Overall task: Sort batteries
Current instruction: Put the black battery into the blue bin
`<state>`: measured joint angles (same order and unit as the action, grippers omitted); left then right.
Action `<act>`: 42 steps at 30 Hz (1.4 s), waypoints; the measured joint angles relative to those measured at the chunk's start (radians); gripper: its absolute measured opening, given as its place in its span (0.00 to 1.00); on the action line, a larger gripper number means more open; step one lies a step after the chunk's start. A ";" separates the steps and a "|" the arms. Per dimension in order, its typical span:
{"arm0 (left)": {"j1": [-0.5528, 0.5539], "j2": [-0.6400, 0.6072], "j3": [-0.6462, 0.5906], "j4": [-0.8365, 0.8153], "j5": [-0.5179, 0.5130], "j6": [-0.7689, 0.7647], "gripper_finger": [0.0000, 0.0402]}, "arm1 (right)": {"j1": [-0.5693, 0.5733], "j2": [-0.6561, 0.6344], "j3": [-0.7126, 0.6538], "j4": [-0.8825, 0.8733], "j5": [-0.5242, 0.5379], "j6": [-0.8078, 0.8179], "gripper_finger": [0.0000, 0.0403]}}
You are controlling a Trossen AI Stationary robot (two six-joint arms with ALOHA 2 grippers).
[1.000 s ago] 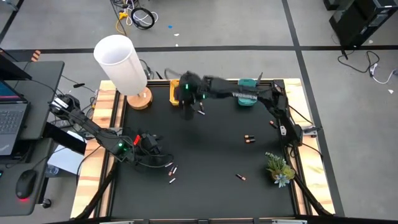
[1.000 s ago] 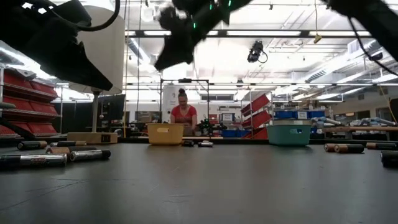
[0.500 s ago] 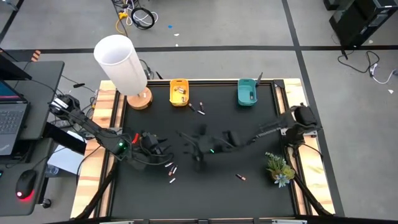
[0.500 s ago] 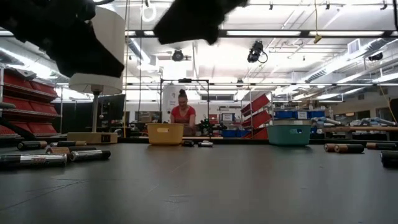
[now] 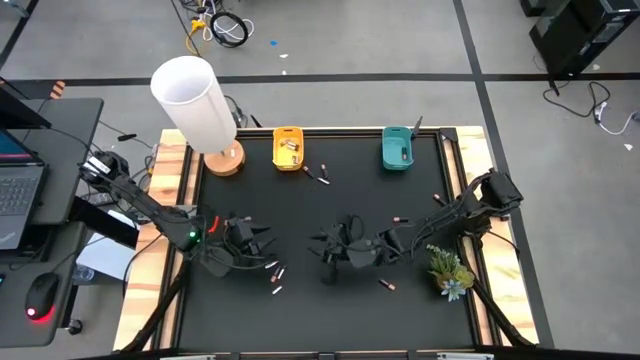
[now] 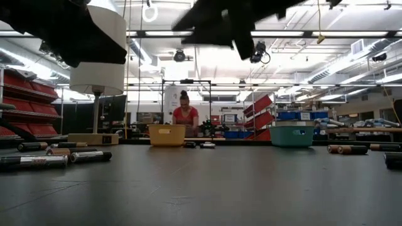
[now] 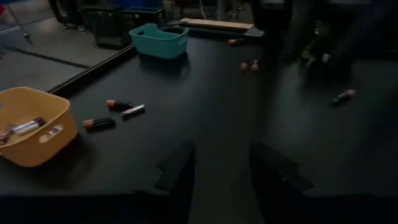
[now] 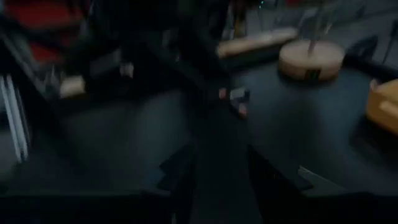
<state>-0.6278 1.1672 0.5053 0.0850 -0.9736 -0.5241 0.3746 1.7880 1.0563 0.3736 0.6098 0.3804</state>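
My left gripper is pointing its fingers level past the batteries nearest the lamp base, so I should pull it back and tilt its fingers down over those batteries.
Loose batteries lie on the black table: a few near the left front, one (image 5: pixel 386 285) near the front right, a pair (image 5: pixel 399 218) toward the right, and some (image 5: pixel 320 175) beside the yellow bin (image 5: pixel 288 148). That bin holds a few batteries (image 7: pixel 25 127). The teal bin (image 5: pixel 397 148) stands at the far right. My left gripper (image 5: pixel 260 240) hovers open above the left front of the table, its fingers (image 7: pixel 180 171) with nothing between them. My right gripper (image 5: pixel 325 250) is open over the near centre, pointing toward the left gripper, its view blurred.
A white lamp (image 5: pixel 195 100) on a round wooden base (image 5: pixel 224 160) stands at the far left corner. A small plant (image 5: pixel 448 268) sits at the near right. Wooden rails edge the table. A person (image 6: pixel 184 116) stands in the room beyond the far edge.
My right gripper has swung from above the yellow bin at the far edge down toward the near centre of the table, sinking and turning to point at the table's left side. My left gripper has tipped up a little, staying in place.
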 joint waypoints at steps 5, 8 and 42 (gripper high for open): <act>-0.056 0.018 0.001 0.048 0.034 -0.010 0.38 | 0.050 0.009 0.002 0.116 0.021 -0.026 0.37; -0.107 0.021 -0.001 0.088 0.036 -0.037 0.38 | 0.085 0.009 0.002 0.108 0.083 -0.013 0.37; 0.008 0.112 0.000 0.195 -0.018 0.390 0.38 | 0.035 0.207 0.002 0.184 -0.099 -0.179 0.37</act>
<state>-0.6200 1.2797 0.5053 0.2804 -0.9914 -0.1340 0.4091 1.9953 1.0580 0.5572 0.5107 0.2011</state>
